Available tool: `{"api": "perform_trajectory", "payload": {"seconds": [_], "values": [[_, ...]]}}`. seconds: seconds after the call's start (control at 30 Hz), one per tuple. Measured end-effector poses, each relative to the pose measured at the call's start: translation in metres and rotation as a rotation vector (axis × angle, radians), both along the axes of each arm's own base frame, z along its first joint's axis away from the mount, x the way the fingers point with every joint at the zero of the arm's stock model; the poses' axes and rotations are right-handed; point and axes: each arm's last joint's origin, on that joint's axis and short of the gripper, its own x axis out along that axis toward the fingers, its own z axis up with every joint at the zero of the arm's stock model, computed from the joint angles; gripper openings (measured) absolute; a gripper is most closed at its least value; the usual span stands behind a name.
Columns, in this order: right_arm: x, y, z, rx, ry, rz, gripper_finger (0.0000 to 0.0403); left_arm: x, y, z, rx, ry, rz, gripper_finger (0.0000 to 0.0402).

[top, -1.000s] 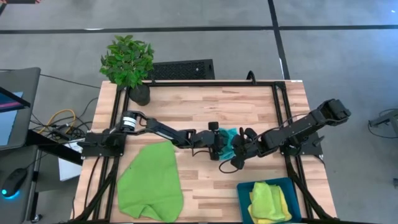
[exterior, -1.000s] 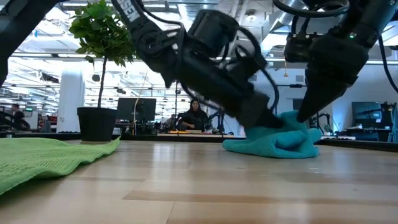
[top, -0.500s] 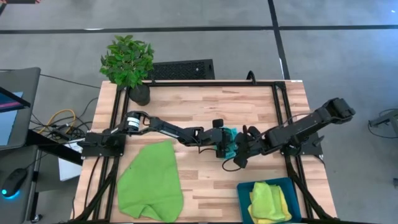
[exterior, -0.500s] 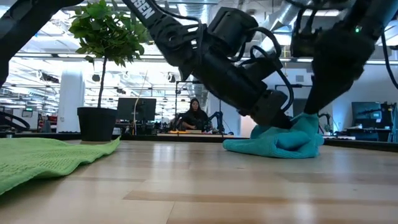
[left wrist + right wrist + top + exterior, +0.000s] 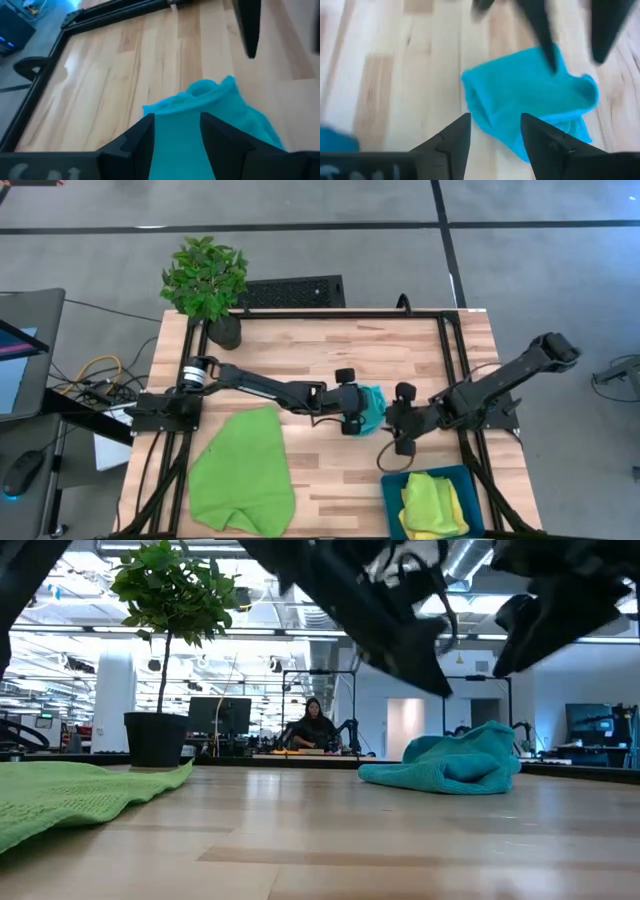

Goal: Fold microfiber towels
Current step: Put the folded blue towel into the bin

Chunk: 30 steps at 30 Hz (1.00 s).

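Note:
I expect the turquoise towel [image 5: 373, 409] to stay a compact bundle as I carry it into the blue bin, because layers lie stacked under a rounded fold [image 5: 590, 94].
A turquoise microfiber towel [image 5: 372, 408] lies bunched in a heap at the middle of the wooden table [image 5: 330, 350]. In the low view the towel [image 5: 455, 765] rests on the tabletop with both grippers above it. My left gripper [image 5: 350, 402] hangs open over the towel's left side, and the towel [image 5: 215, 120] shows past its fingers. My right gripper [image 5: 400, 425] hangs open just right of the towel, with the towel [image 5: 530, 100] ahead of it. A lime green towel [image 5: 243, 475] lies spread at the near left.
A blue bin [image 5: 392, 490] at the near right holds yellow and green towels [image 5: 433, 502]. A potted plant [image 5: 207, 285] stands at the far left corner. A black frame [image 5: 450, 360] runs along the table's edges. Bare wood lies between the two towels.
Both grippers have risen off the turquoise towel and now hang clear above it. My right gripper has also drawn back a little toward the table's right edge. The towel stays in its heap, its top pulled up into a slightly higher peak.

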Motion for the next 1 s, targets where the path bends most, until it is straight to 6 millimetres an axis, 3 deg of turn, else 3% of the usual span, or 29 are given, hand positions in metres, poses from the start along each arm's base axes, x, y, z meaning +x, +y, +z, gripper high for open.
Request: {"api": "perform_trajectory", "payload": {"seconds": [0.23, 0.33, 0.57, 1.0], "values": [[0.003, 0.025, -0.024, -0.228, 0.114, 0.353, 0.0195, -0.026, -0.024, 0.038, -0.054, 0.034, 0.011, 0.0151], [0.006, 0.031, -0.039, -0.325, 0.185, 0.459, 0.0196, -0.035, -0.035, 0.046, -0.075, 0.048, 0.006, 0.0151], [0.02, 0.028, -0.065, -0.526, 0.257, 0.491, 0.0192, -0.043, -0.055, 0.052, -0.062, 0.025, 0.034, 0.0151], [0.038, 0.013, -0.095, -0.601, 0.381, 0.531, 0.0189, -0.046, -0.06, 0.05, -0.061, 0.045, 0.057, 0.0151]]}}
